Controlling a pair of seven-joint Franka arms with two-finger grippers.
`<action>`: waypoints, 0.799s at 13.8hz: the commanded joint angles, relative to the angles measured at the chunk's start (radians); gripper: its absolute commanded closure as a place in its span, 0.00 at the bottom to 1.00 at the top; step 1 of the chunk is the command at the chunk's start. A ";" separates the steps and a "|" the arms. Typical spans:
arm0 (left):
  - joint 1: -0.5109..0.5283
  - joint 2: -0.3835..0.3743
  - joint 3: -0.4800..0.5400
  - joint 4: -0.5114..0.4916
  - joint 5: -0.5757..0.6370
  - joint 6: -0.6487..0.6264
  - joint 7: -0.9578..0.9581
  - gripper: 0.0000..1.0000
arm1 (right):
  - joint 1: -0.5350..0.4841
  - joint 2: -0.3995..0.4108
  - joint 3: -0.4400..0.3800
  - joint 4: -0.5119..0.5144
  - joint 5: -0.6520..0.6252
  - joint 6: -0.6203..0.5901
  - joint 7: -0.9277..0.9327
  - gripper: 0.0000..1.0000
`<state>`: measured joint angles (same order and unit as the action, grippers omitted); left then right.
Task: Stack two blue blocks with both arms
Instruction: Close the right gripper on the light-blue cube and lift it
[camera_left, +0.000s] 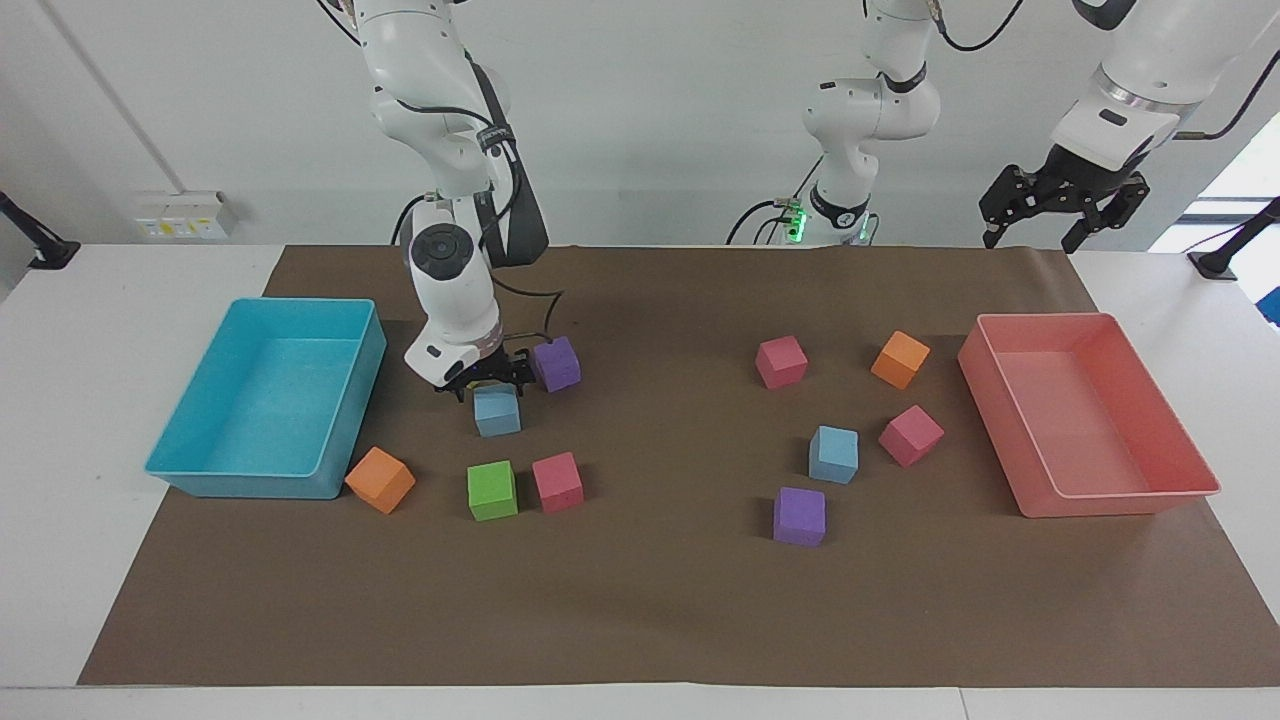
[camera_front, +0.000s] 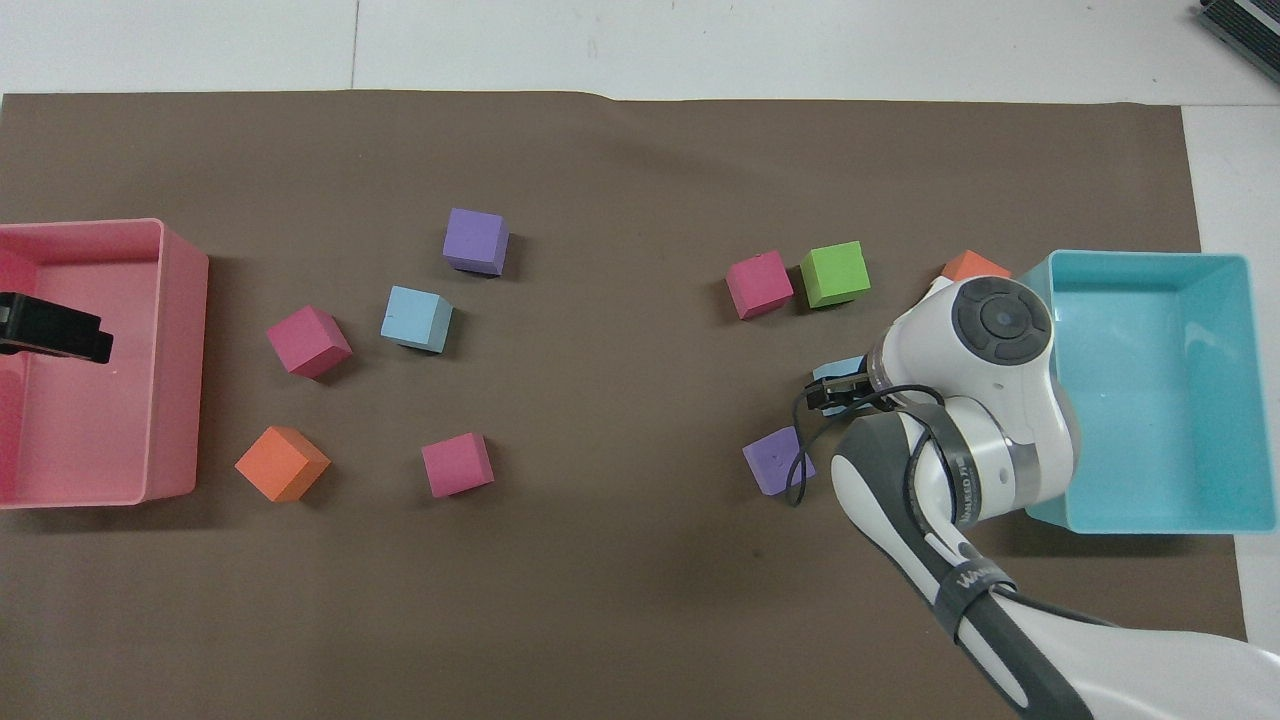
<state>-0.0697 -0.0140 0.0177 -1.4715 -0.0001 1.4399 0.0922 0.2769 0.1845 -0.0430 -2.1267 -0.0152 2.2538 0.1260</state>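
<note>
My right gripper's open fingers reach across the top of the blue block (camera_left: 495, 395), so I should keep going down until they can close on the block's sides (camera_left: 516, 412).
One blue block (camera_left: 497, 412) (camera_front: 838, 371) lies toward the right arm's end of the table, mostly covered by the arm in the overhead view. My right gripper (camera_left: 490, 384) is low, right on top of this block. It is open, with fingers spread to either side of the block's top and nothing gripped. The other blue block (camera_left: 833, 453) (camera_front: 416, 318) sits free toward the left arm's end. My left gripper (camera_left: 1062, 222) (camera_front: 55, 331) waits open and empty, high in the air at the pink tray's end.
A turquoise tray (camera_left: 200, 470) stands beside the right arm and a pink tray (camera_left: 1100, 500) at the left arm's end. A purple cube (camera_left: 556, 363) almost touches the right gripper. Green (camera_left: 492, 490), pink (camera_left: 558, 482) and orange (camera_left: 380, 480) cubes lie farther out.
</note>
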 joint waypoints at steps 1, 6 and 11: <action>0.013 -0.006 -0.009 0.005 0.008 -0.012 0.004 0.00 | -0.002 -0.007 0.000 -0.048 0.018 0.050 -0.032 0.00; 0.013 -0.006 -0.009 0.005 0.008 -0.012 0.004 0.00 | -0.004 0.015 0.000 -0.064 0.018 0.076 -0.071 0.00; 0.013 -0.006 -0.009 0.005 0.008 -0.012 0.004 0.00 | -0.004 0.033 0.000 -0.062 0.018 0.098 -0.072 0.00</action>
<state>-0.0697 -0.0140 0.0177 -1.4715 -0.0001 1.4399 0.0922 0.2770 0.2108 -0.0430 -2.1803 -0.0152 2.3214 0.0887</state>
